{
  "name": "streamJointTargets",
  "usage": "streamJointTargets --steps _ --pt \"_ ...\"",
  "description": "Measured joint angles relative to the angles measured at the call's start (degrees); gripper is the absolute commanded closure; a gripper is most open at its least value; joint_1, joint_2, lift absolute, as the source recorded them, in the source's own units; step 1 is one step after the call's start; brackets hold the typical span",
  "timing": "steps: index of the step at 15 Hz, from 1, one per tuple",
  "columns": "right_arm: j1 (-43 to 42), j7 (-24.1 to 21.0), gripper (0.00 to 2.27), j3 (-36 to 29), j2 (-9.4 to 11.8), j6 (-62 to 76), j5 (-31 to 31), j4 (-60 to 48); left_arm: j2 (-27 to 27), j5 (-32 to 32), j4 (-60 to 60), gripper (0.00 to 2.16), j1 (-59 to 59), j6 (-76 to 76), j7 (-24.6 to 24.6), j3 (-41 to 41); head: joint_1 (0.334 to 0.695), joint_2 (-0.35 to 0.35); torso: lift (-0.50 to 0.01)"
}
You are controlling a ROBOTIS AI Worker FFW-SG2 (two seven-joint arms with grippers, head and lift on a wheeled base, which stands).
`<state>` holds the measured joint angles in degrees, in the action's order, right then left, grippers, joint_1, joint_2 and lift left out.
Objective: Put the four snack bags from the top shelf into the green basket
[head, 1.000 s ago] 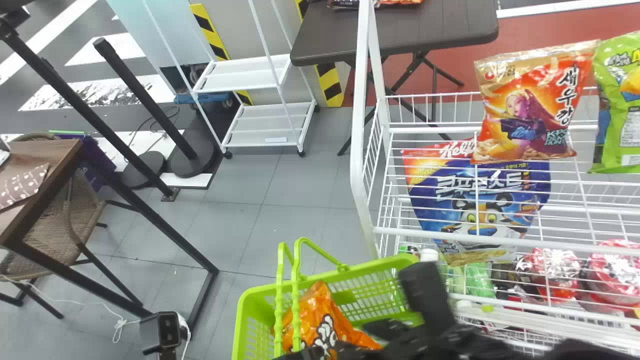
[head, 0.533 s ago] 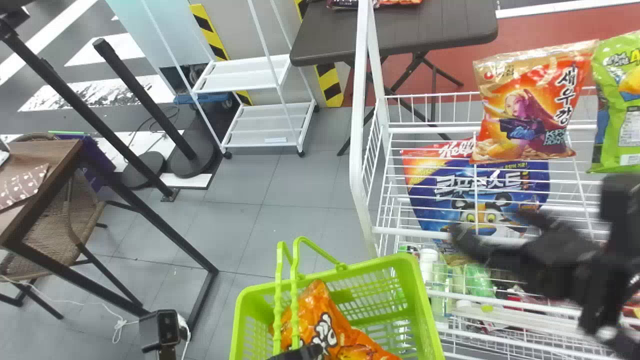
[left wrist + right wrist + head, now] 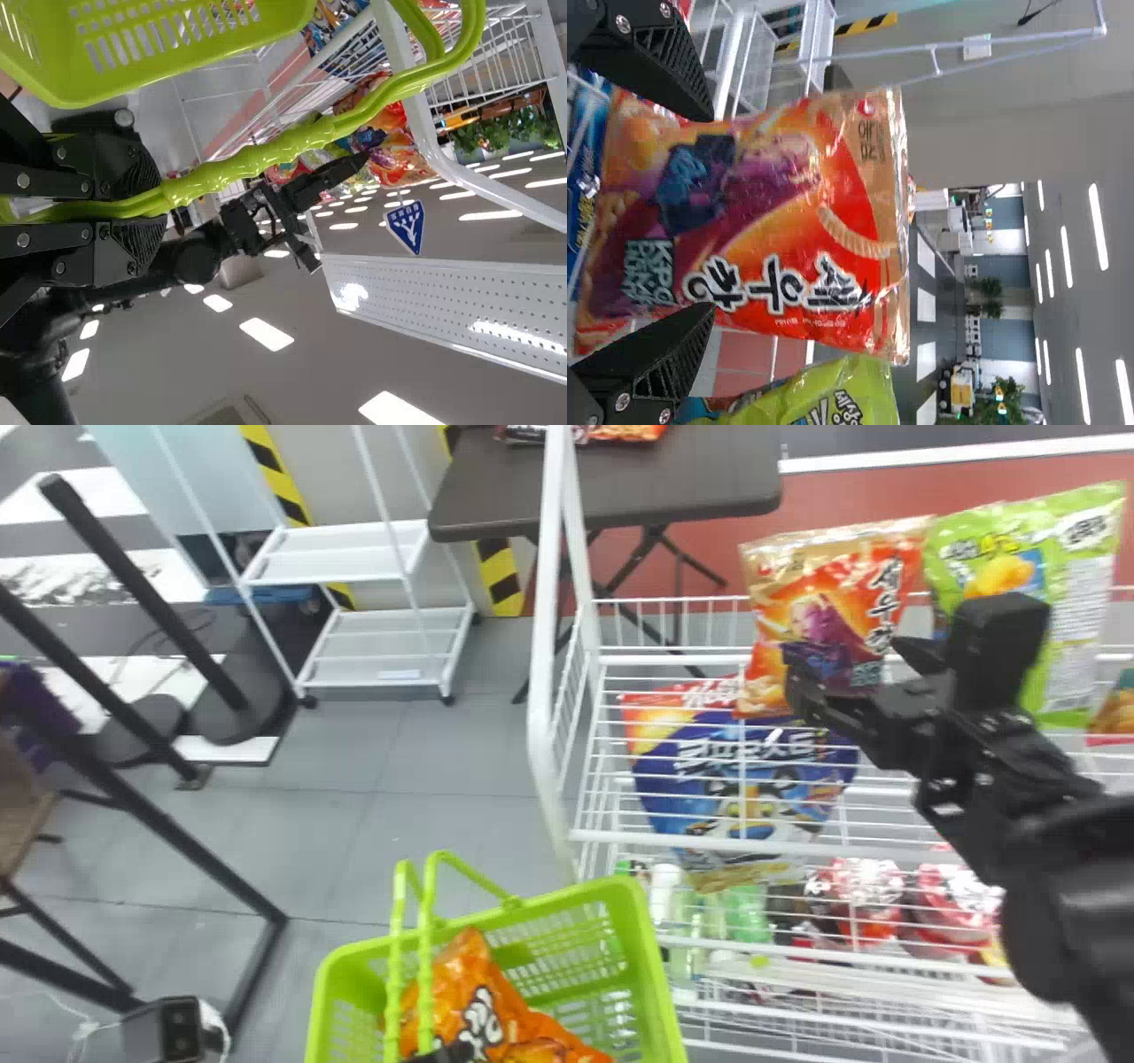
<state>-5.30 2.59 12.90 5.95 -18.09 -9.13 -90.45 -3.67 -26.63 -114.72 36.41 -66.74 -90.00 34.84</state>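
Observation:
I expect the red shrimp snack bag (image 3: 831,616) to buckle between my fingers and flare out above them when I carry it, because crinkled film (image 3: 895,221) shows along the bag's top edge.
My right gripper (image 3: 855,669) stands open at the red shrimp snack bag (image 3: 811,598) on the top shelf. In the right wrist view, the open gripper (image 3: 704,212) has one finger towards each side edge of the red bag (image 3: 788,221). A green snack bag (image 3: 1076,620) stands beside the red one, partly behind the right arm. At the bottom edge, my left gripper (image 3: 443,1054) is at the handles of the green basket (image 3: 651,965); the left wrist view shows this gripper (image 3: 146,205) shut on the basket handle (image 3: 257,158). An orange snack bag (image 3: 469,988) lies in the basket.
The white wire rack (image 3: 554,779) has a blue bag (image 3: 735,779) and red packages (image 3: 864,895) below the top shelf. Another package (image 3: 1118,713) shows at the right edge. A dark table (image 3: 611,491) and white cart (image 3: 341,558) stand behind.
My right gripper has swung from over the basket, right and up to the red bag. The whole head view has shifted, with basket and rack now farther left. The left gripper still holds the handle.

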Motion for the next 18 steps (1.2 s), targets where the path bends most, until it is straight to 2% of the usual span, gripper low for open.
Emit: streamJointTargets --steps 1,2,3,4,9,13,17,18 --pt "-2.3 -0.1 0.44 0.3 -0.5 1.6 0.2 3.5 0.0 0.0 0.1 2.15 -0.1 0.0 0.0 0.0 0.695 0.157 0.000" --pt "-4.7 0.1 0.89 0.9 -0.8 2.7 0.4 6.8 0.0 0.0 0.2 2.15 -0.1 0.0 0.0 0.0 0.695 0.157 0.000" --pt "-6.4 0.5 1.85 1.9 -1.0 2.7 0.5 8.9 0.0 0.0 0.2 2.15 -0.1 0.0 0.0 0.0 0.695 0.162 0.000" --pt "-7.2 0.4 2.18 2.9 -1.0 1.6 0.5 9.7 0.0 0.0 0.2 2.15 -0.1 0.0 0.0 0.0 0.695 0.179 0.000" --pt "-3.3 -0.8 2.25 3.2 -1.5 -0.1 1.0 5.2 0.0 0.0 0.2 2.15 0.2 0.0 0.0 0.6 0.695 0.203 0.000" --pt "2.7 0.7 2.25 1.1 -1.0 0.4 1.0 -3.1 0.0 -0.1 0.1 2.15 0.2 0.0 0.0 0.3 0.695 0.198 0.000" --pt "14.0 3.4 2.25 -1.9 -0.8 -1.0 0.0 -19.5 -0.1 0.0 0.0 2.15 0.2 0.0 0.0 0.3 0.695 0.202 0.000" --pt "17.8 4.9 2.25 -2.4 -0.8 -2.7 -0.7 -25.0 -0.1 0.0 0.0 2.15 0.2 0.0 0.0 0.4 0.695 0.223 0.000"
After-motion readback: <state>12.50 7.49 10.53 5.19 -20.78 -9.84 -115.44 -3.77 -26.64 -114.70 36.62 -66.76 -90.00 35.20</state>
